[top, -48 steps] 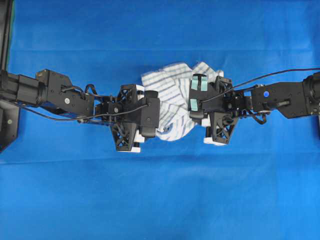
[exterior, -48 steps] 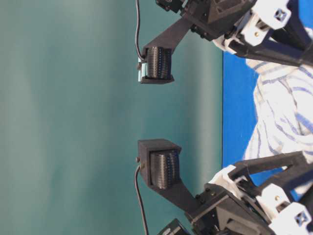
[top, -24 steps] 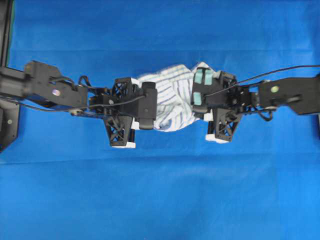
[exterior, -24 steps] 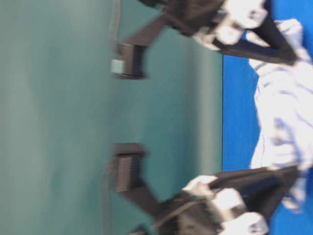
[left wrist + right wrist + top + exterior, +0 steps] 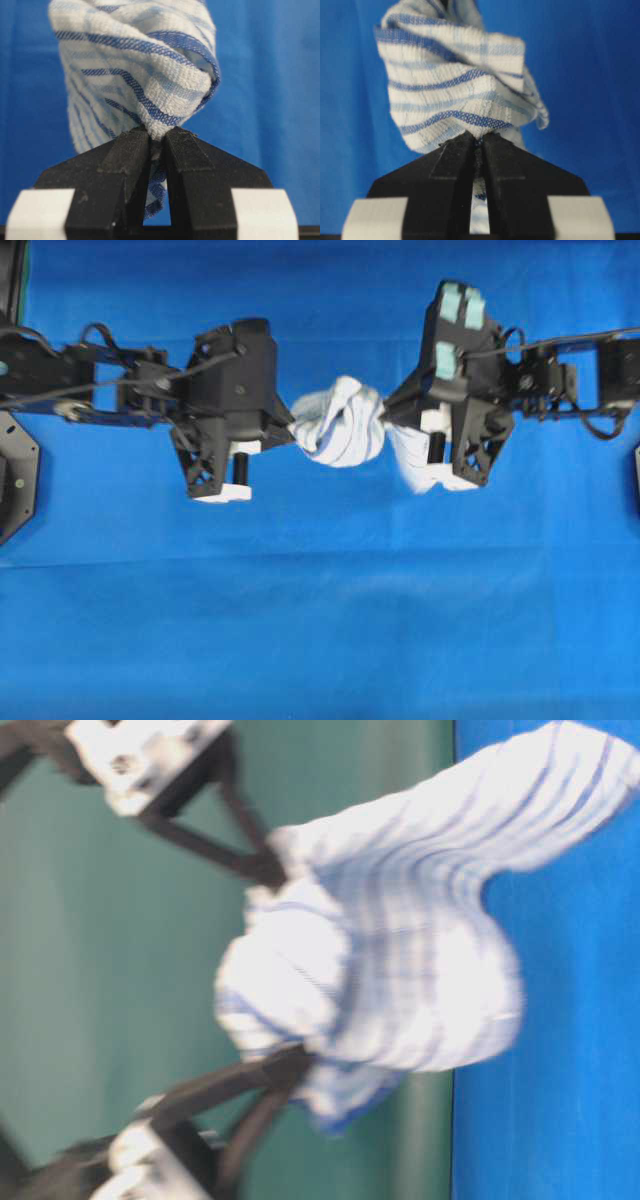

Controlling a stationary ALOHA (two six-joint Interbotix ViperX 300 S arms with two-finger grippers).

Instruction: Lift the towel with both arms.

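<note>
Both grippers are shut on the towel's folds (image 5: 285, 975), and its tail (image 5: 590, 765) is low over the blue sheet. My left gripper should go on lifting before it lets go high up.
The towel (image 5: 340, 425), white with thin blue stripes, hangs bunched between my two grippers above the blue sheet. My left gripper (image 5: 292, 430) is shut on its left end, and my right gripper (image 5: 388, 422) is shut on its right end. In the left wrist view the towel (image 5: 135, 65) bulges out of the shut left gripper (image 5: 157, 135). In the right wrist view the right gripper (image 5: 477, 137) pinches a fold of the towel (image 5: 455, 85). At table level the blurred towel (image 5: 400, 950) sags between two pairs of black fingers.
The plain blue sheet (image 5: 320, 620) covers the whole table under both arms. A black stand (image 5: 15, 480) sits at the left edge. A cable (image 5: 570, 338) runs along the right arm. A green wall (image 5: 100, 970) lies behind the table.
Both arms have risen and carried the towel up off the sheet. It has gone from spread and rumpled to a tight bunch. The left gripper has closed on it.
</note>
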